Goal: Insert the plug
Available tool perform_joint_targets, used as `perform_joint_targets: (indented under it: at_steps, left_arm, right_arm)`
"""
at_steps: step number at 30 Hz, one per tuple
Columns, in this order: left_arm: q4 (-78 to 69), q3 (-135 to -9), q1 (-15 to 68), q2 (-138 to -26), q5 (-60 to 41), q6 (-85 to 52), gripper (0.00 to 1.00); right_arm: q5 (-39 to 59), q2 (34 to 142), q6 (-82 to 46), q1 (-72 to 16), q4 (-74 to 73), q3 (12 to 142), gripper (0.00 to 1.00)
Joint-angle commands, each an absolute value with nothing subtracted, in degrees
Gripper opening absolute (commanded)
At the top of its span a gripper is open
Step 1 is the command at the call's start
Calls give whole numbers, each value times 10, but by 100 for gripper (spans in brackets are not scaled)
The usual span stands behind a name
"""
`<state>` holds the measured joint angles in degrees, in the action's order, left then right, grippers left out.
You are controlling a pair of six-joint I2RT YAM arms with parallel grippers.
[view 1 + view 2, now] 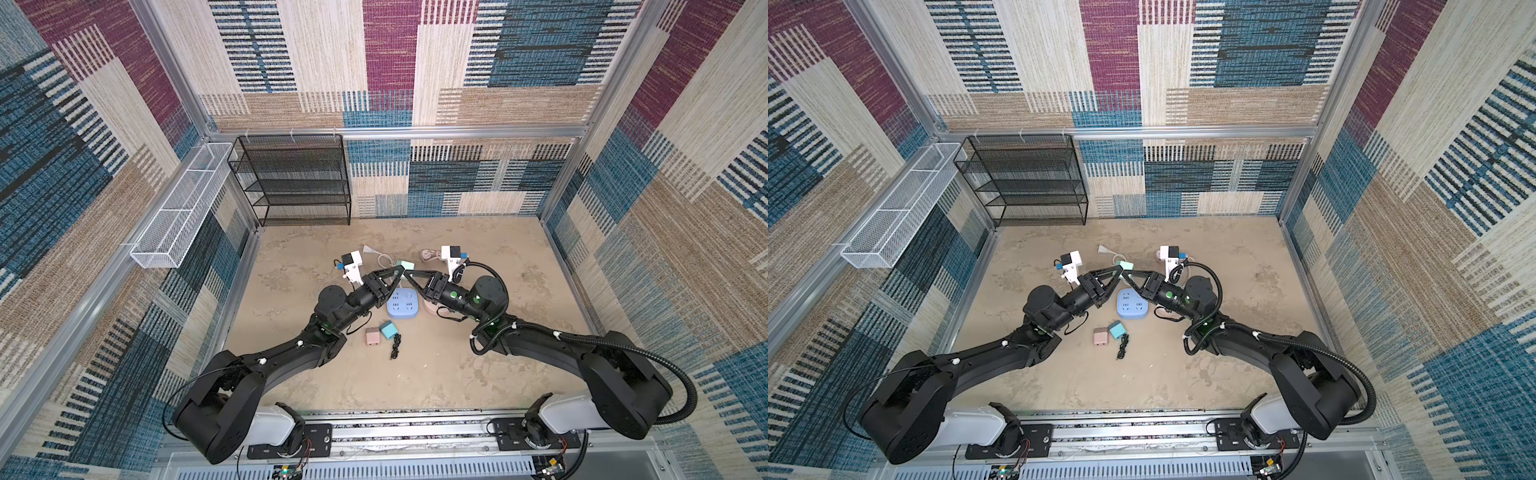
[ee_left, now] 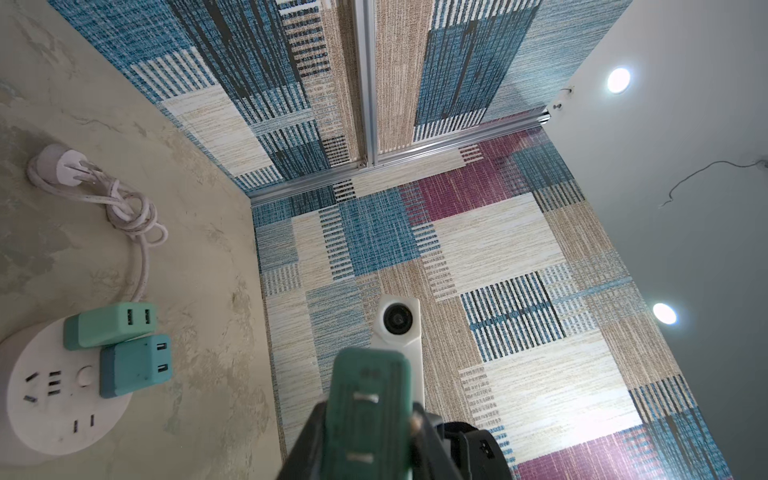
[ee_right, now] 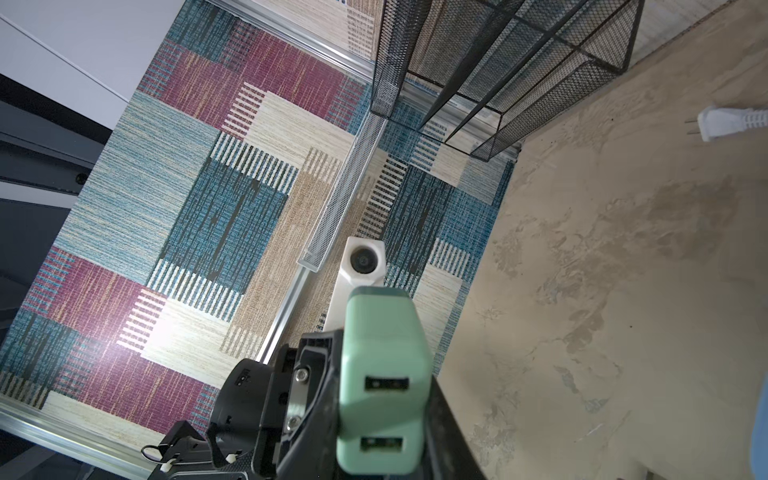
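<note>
The plug's pins (image 2: pixel 365 397) point at my left gripper, so next my left gripper opens and moves away before my right gripper brings the plug to the round pale socket (image 2: pixel 65 393).
A mint green plug (image 1: pixel 406 264) with two USB ports hangs above the table in both top views, with both grippers meeting on it. My left gripper (image 1: pixel 401 270) is shut on the plug (image 2: pixel 368 382), whose two metal prongs face the left wrist camera. My right gripper (image 1: pixel 408 273) is shut on the same plug (image 3: pixel 382 332), its USB end toward the right wrist camera. A blue square socket block (image 1: pixel 402 303) lies on the table just in front of the grippers. A round pale socket (image 2: pixel 54 399) has two green adapters (image 2: pixel 112 324) resting at its edge.
A pink adapter (image 1: pixel 372 336), a teal adapter (image 1: pixel 389 330) and a coiled black cable (image 1: pixel 395 345) lie near the front. A white corded plug (image 1: pixel 370 250) lies behind the grippers. A black wire shelf (image 1: pixel 295 178) and a white wire basket (image 1: pixel 183 208) stand at back left.
</note>
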<state>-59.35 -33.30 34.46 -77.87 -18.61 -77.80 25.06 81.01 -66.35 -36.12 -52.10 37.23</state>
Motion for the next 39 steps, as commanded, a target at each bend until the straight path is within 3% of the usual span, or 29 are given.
perform_joint_targets:
  at_steps: [1,2,8,10,11,12,17,23,30,39]
  left_arm:
    - [-590,-332,348,-775,-204,-768,0]
    - [-589,-332,349,-776,-206,-767,0]
    - [-547,-328,352,-774,-219,-757,0]
    - [-512,-323,350,-761,-216,-747,37]
    - [-484,-321,351,-749,-209,-739,73]
    - [-456,-321,350,-737,-202,-726,98]
    - [-178,-370,349,-652,-154,-598,100]
    - [165,-481,349,-601,-11,-405,100]
    - [214,-484,348,-584,30,-327,99]
    - [222,-477,346,-558,45,-332,99]
  right_arm:
    - [243,805,-640,-361,-541,377,7]
    - [242,804,-637,-361,-535,378,0]
    - [239,787,-582,-361,-424,409,0]
    - [236,781,-554,-361,-354,431,0]
    - [236,779,-542,-361,-323,440,0]
    - [235,777,-530,-360,-298,444,0]
    - [211,764,-482,-360,-194,462,0]
    - [133,748,-405,-360,-24,502,0]
    - [39,745,-314,-360,101,555,0]
    - [-45,783,-253,-360,258,655,0]
